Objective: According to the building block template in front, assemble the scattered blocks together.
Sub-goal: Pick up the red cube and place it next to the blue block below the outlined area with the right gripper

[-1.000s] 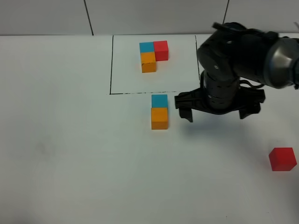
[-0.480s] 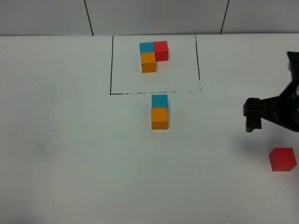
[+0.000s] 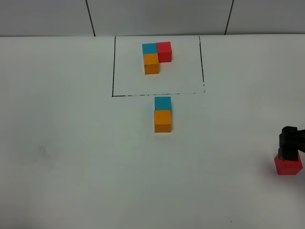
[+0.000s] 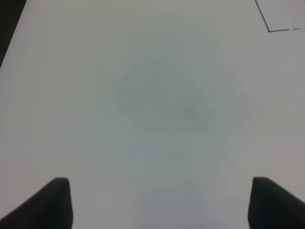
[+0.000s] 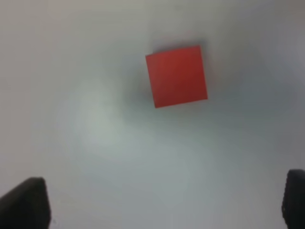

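The red block is crooked in front of my right gripper's open fingers, so I should turn the fingers square and set them around the block's sides before I close them.
The building block template, an L of blue, red and orange cubes, lies inside the black-outlined rectangle at the back. Just in front of that outline, the teal-blue block and the orange block sit touching in a line. Alone at the far right edge is the red block, also seen as the red block in the right wrist view. My right gripper hangs open above it with nothing between its jaws; only one of its fingers shows from above. My left gripper is open over bare table.
The white table stretches across the whole view, with a grey panelled wall behind it. A corner of the black outline shows in the left wrist view.
My right arm has swung from beside the teal and orange blocks to the far right edge, down over the red block. The blocks have not moved.
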Controlling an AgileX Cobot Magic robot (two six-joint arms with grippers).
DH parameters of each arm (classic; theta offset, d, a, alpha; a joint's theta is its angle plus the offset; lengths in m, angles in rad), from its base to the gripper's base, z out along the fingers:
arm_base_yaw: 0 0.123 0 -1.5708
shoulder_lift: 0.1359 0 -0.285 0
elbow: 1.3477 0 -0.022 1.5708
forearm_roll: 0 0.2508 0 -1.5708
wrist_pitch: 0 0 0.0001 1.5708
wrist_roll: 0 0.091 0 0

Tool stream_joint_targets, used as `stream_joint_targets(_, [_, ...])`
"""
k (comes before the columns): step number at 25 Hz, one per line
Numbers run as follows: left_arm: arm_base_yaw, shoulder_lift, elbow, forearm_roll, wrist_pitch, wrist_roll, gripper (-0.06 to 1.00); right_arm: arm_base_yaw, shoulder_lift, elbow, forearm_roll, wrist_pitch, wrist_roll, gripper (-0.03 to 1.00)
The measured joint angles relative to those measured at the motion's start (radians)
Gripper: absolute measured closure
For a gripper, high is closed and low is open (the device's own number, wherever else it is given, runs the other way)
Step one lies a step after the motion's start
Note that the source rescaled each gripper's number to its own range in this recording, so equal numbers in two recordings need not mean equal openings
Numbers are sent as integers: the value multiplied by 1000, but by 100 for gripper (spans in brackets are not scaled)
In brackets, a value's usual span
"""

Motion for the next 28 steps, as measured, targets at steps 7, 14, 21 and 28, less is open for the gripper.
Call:
stream_joint_targets(7, [0, 0, 0, 0, 0, 0, 19, -2, -1, 3, 10, -63, -44, 0])
stream_joint_targets(14, [0, 0, 0, 0, 0, 0, 19, -15, 114, 3, 39, -115, -110, 0])
stream_joint_targets(21, [0, 0, 0, 0, 0, 0, 19, -133, 269, 3, 74, -158, -296, 0])
stream_joint_targets(28, [0, 0, 0, 0, 0, 0, 19, -190, 365, 3, 199, -245, -473, 2])
